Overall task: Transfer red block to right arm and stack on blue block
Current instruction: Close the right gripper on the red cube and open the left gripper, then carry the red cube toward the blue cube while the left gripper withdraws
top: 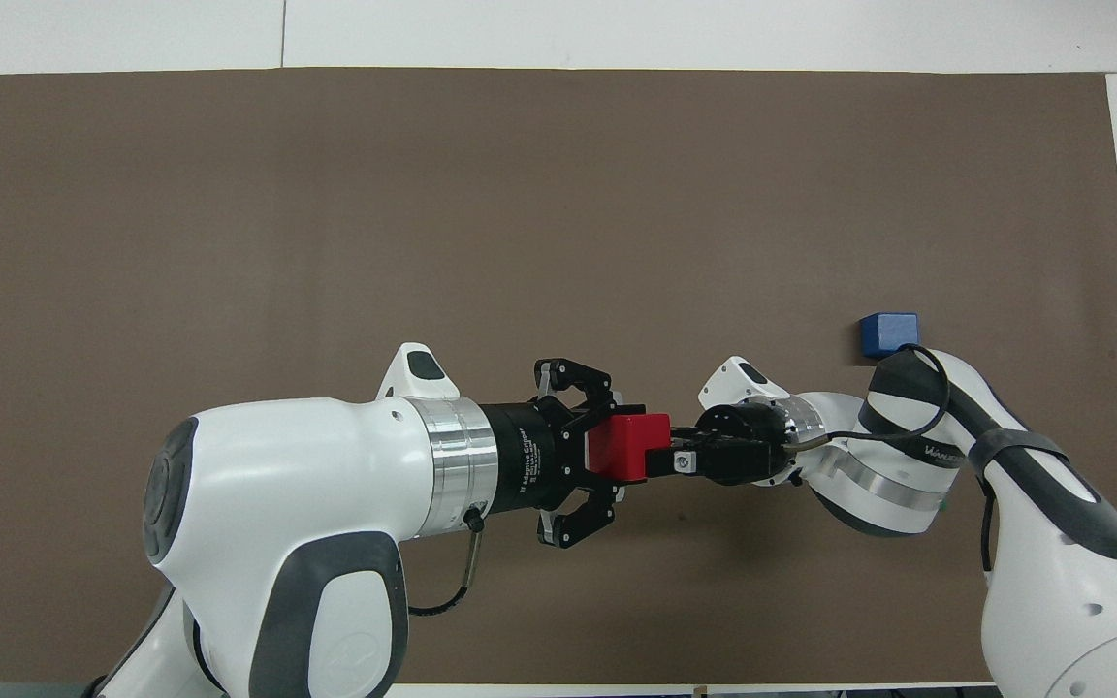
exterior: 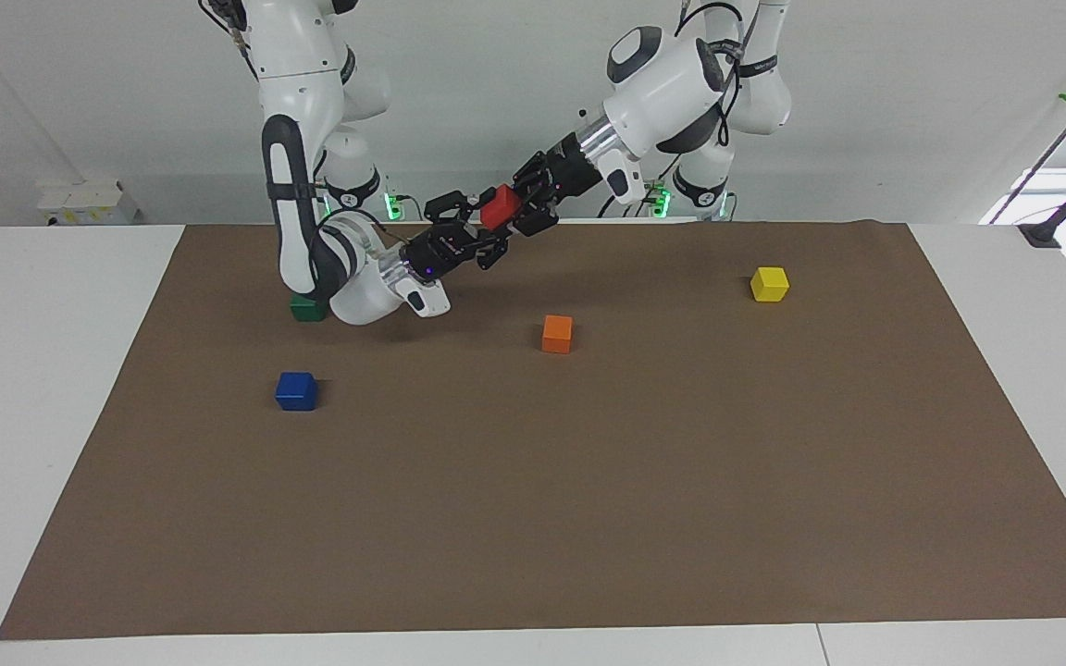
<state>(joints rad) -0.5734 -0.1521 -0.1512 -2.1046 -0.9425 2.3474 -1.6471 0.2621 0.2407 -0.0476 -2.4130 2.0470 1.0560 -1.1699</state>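
Note:
Both my grippers are holding the red block (top: 629, 447). Next, my left gripper lets go and moves out of the way before my right gripper takes the red block to the blue block (top: 889, 333).
The red block (exterior: 500, 206) (top: 624, 446) is held in the air over the robots' end of the brown mat. My left gripper (exterior: 510, 211) (top: 620, 447) is shut on it, a finger on each side. My right gripper (exterior: 485, 228) (top: 667, 460) comes from the other way and its tips reach the block's free side. The blue block (exterior: 296, 390) (top: 888, 334) sits on the mat toward the right arm's end, farther from the robots than the right arm's elbow, with nothing on it.
An orange block (exterior: 557, 333) lies mid-mat and a yellow block (exterior: 769, 284) toward the left arm's end. A dark green block (exterior: 307, 308) is half hidden under the right arm's wrist. The brown mat (exterior: 588, 518) covers most of the table.

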